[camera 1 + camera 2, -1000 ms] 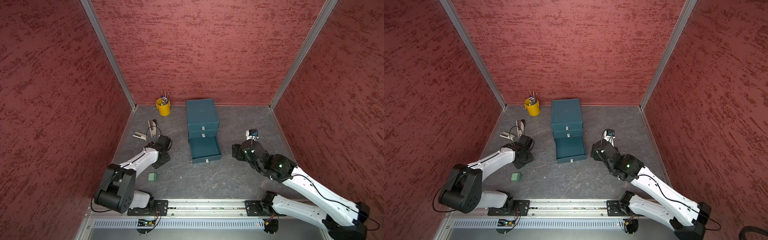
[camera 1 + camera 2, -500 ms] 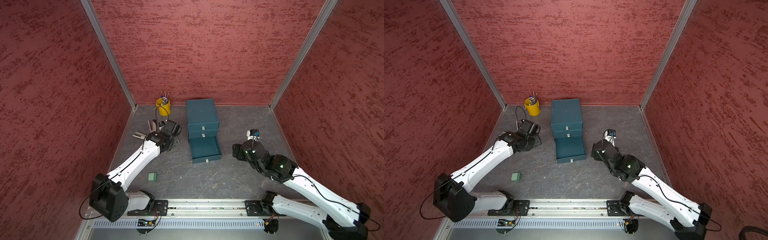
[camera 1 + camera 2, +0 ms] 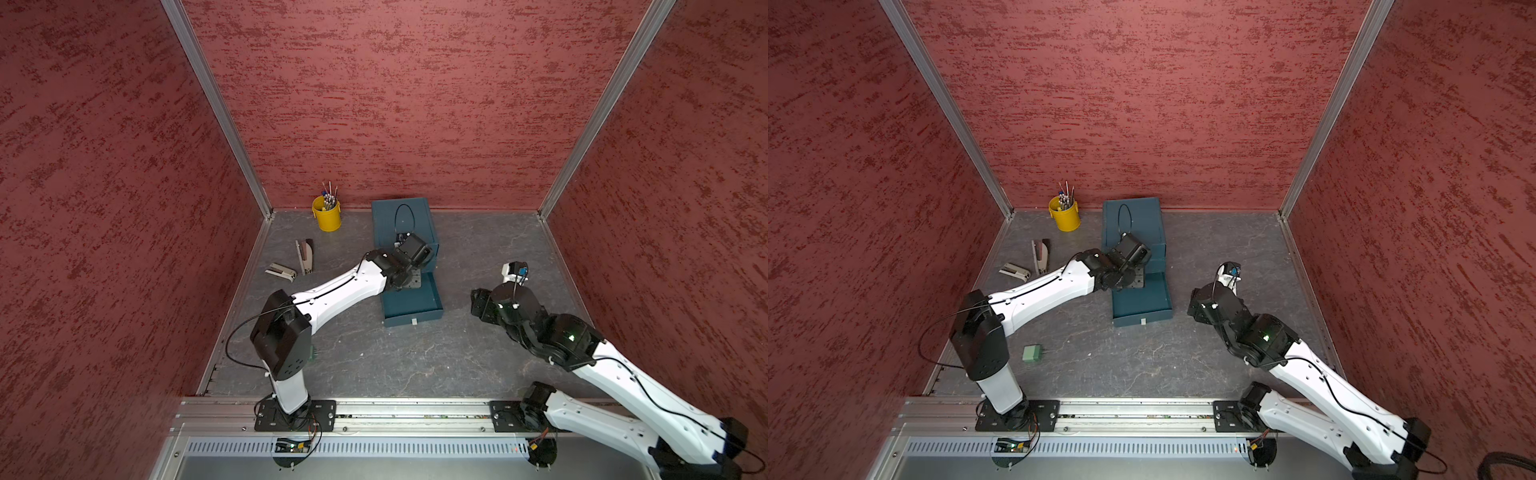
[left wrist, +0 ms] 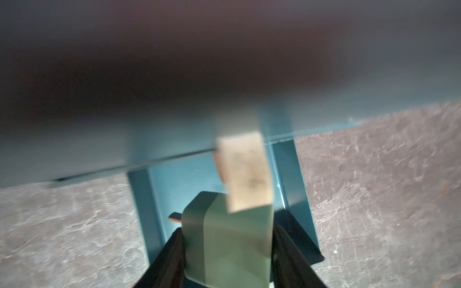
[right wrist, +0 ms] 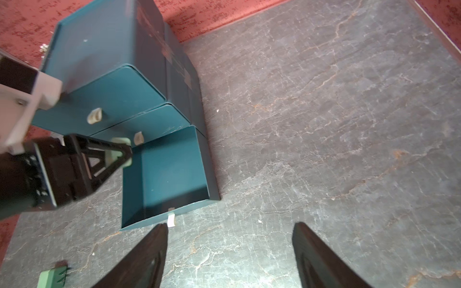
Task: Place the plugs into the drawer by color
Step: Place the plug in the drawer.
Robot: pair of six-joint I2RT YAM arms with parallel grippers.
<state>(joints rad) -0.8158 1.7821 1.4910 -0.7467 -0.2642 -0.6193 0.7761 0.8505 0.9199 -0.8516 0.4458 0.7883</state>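
Note:
The left gripper I control has its green plug (image 4: 228,244) over the back corner of the open bottom drawer, so it should continue to the drawer's empty middle (image 3: 418,299) and let the plug go there.
My left gripper (image 4: 227,232) is shut on a green plug (image 4: 237,249), black fingers pressed to both its sides. It hangs over the back left corner of the pulled-out bottom drawer (image 3: 411,320) of the teal drawer unit (image 3: 403,220), as the right wrist view also shows (image 5: 122,141). The drawer floor (image 5: 169,174) that I can see is bare. A second green plug (image 3: 1032,353) lies on the table near the left arm's base. My right gripper (image 5: 230,227) stands open over bare table just right of the drawer, nothing between its fingers.
A yellow cup of pens (image 3: 327,216) stands at the back, left of the drawer unit. Two staplers (image 3: 305,255) (image 3: 280,271) lie by the left wall. The two upper drawers (image 5: 104,99) are closed. Red walls enclose the table on three sides.
My left arm has swung from the table's left side near the staplers to over the open bottom drawer, carrying the green plug. The right arm has shifted slightly to the right.

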